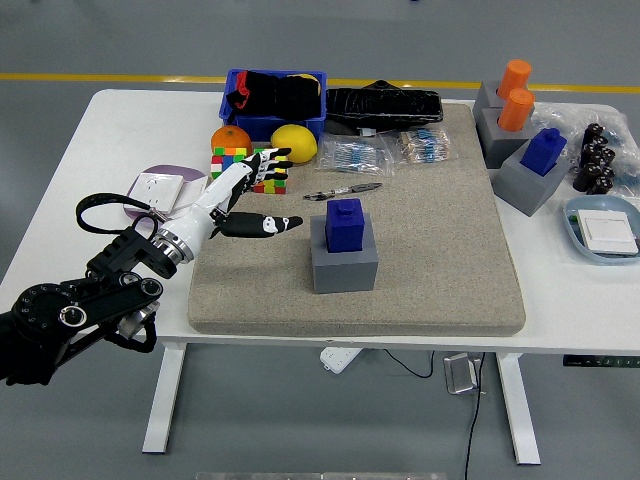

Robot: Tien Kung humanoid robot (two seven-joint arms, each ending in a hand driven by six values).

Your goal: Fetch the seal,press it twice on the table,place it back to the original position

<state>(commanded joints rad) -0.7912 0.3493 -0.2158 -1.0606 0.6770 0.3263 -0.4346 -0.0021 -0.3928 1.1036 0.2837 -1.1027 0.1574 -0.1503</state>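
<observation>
The blue seal's base has the grey holder's rim all around it, so the seal will slip free and uncover a square socket when the robot lifts it.
A blue seal stands upright in a grey block holder on the beige mat, near the middle. My left hand comes in from the lower left and hovers over the mat's left side, fingers spread and empty, with the thumb pointing right toward the seal. It stays a short gap left of the seal and does not touch it. My right arm is out of view.
Behind my hand lie a Rubik's cube, an orange, a yellow lemon and a pen. A blue bin and black case sit at the back. More seals in holders stand at the right.
</observation>
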